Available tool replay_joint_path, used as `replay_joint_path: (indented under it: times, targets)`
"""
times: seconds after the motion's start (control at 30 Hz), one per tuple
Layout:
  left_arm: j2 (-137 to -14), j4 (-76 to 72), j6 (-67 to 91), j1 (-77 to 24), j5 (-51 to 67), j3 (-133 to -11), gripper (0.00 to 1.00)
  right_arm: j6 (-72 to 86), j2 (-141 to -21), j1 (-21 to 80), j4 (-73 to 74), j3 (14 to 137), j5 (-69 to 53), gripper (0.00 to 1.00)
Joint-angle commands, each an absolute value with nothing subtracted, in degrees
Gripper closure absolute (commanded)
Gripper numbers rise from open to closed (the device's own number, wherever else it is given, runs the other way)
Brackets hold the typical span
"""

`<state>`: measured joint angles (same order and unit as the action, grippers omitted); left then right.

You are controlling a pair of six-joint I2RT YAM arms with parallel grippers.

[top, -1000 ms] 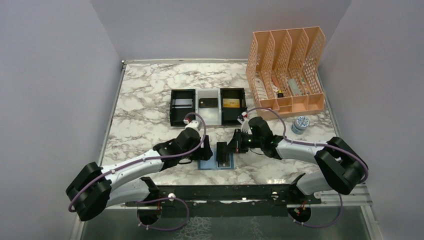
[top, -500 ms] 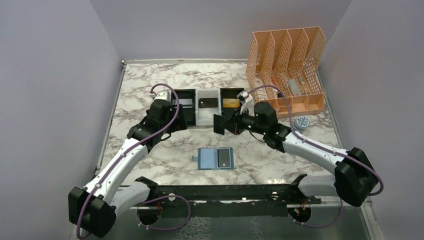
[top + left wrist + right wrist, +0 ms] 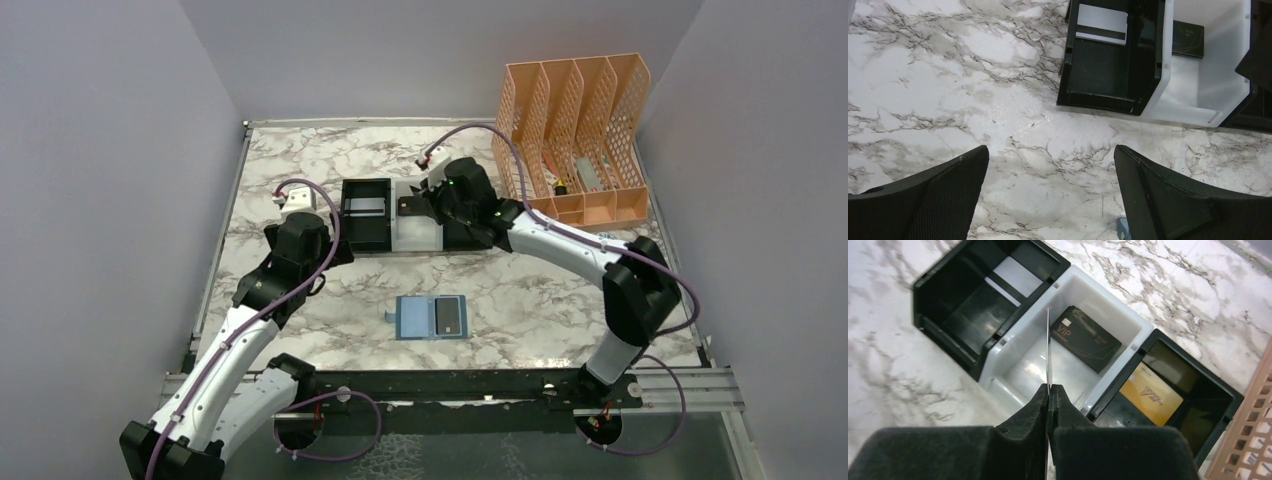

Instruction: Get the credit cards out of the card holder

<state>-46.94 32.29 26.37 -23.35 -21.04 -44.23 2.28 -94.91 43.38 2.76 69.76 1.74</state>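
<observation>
The thin credit card hangs over the open white middle compartment [image 3: 416, 233], so my right gripper goes on bringing it down until just above the black card inside [image 3: 408, 206].
The card holder [image 3: 415, 319] lies open on the marble near the front, with a black credit card [image 3: 449, 316] on its right panel. My right gripper [image 3: 432, 196] is shut on a thin credit card [image 3: 1048, 350], seen edge-on, above the white middle compartment of the tray [image 3: 1013, 362]. My right gripper's tips [image 3: 1049, 389] pinch the card's lower edge. The tray holds a black card [image 3: 1091, 339], a gold card [image 3: 1152, 392] and a silvery card [image 3: 1101, 24]. My left gripper [image 3: 1050, 155] is open and empty over bare marble left of the holder, also in the top view [image 3: 318, 262].
The black-and-white three-compartment tray [image 3: 418, 240] stands mid-table. An orange mesh file organiser [image 3: 575, 120] stands at the back right, close to my right arm. Grey walls enclose the table on three sides.
My right gripper has carried the card from above the holder back to over the tray's middle compartment. My left arm has drawn back to the left, away from the holder.
</observation>
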Motion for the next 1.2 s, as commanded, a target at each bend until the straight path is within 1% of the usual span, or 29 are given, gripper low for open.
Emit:
replay_joint_path:
  times: [0.0,0.2,0.33,0.47,0.6,0.7,0.9,1.07,1.17]
  targets:
    - [-44.98,32.7,25.95,-23.12,-25.47,-43.6,0.01,-7.85,-102.05,44.28,9.79,77.55,10.5,0.99]
    - [-44.25,32.74,25.99,-23.15,-25.54,-43.6,0.01,-16.9,-110.42,44.47,10.3,83.84,11.13,0.99]
    - [-43.43,32.7,26.02,-23.12,-26.71,-43.51,0.01,-21.66,-112.95,44.65,5.41,84.21,12.54,0.99]
    - [-42.7,32.98,25.86,-23.09,-28.11,-43.5,0.01,-29.64,-115.32,44.65,1.3,84.05,12.12,0.99]
    - [-42.05,33.14,25.79,-23.03,-28.91,-43.57,0.01,-35.27,-119.94,44.74,2.35,87.74,17.6,0.99]
    - [-41.68,33.25,25.9,-23.05,-28.98,-43.42,0.01,-41.07,-121.05,44.82,-1.92,85.59,17.39,0.99]
    - [-41.94,33.3,25.9,-23.03,-28.73,-43.42,0.01,-45.13,-122.42,44.77,-5.19,85.69,14.88,0.99]
    - [-42.36,33.33,25.75,-23.03,-28.31,-43.59,0.01,-45.68,-124.61,44.79,-0.03,89.47,12.63,0.99]
    - [-42.22,33.37,25.67,-23.03,-28.31,-43.48,0.01,-45.63,-125.69,44.81,4.51,90.97,10.78,0.97]
